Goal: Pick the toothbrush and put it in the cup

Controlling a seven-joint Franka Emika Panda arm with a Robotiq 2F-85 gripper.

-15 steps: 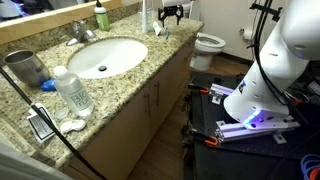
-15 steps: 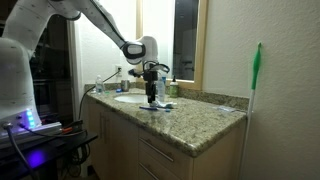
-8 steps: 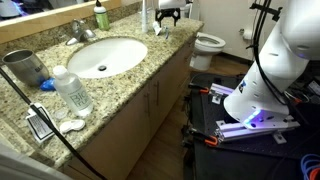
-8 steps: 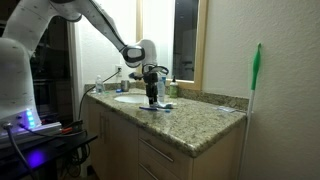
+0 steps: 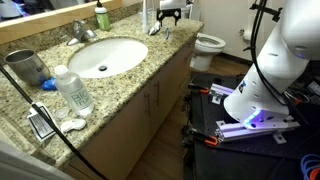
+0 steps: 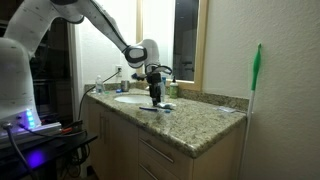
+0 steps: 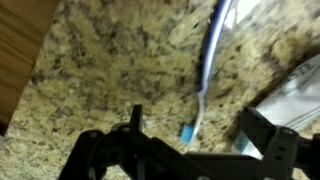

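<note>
My gripper should move clear of the white tube (image 7: pixel 280 106) beside the toothbrush before it goes down around the toothbrush's neck (image 7: pixel 199 107), because one of its fingers is hovering over the tube.
The toothbrush (image 7: pixel 205 70) has a white and blue handle and a blue head, and lies flat on the speckled granite counter (image 5: pixel 150 62). In the wrist view its head lies between my two dark fingers. My gripper (image 7: pixel 200 138) is open and hovers just above it, at the far end of the counter beyond the sink in the first exterior view and on the near side of the sink in the second. The toothbrush shows as a blue streak under the gripper (image 6: pixel 160 108). The cup (image 5: pixel 22 68), a dark grey shiny metal tumbler, stands at the opposite end of the counter, far from the gripper.
A white sink basin (image 5: pixel 105 55) with a faucet (image 5: pixel 82 33) lies between gripper and cup. A clear bottle with a white label (image 5: pixel 72 90) stands beside the cup. A green soap bottle (image 5: pixel 101 17) stands at the back. A toilet (image 5: pixel 208 44) stands past the counter's end.
The gripper has shifted only slightly over the toothbrush and stays open. The toothbrush still lies on the counter.
</note>
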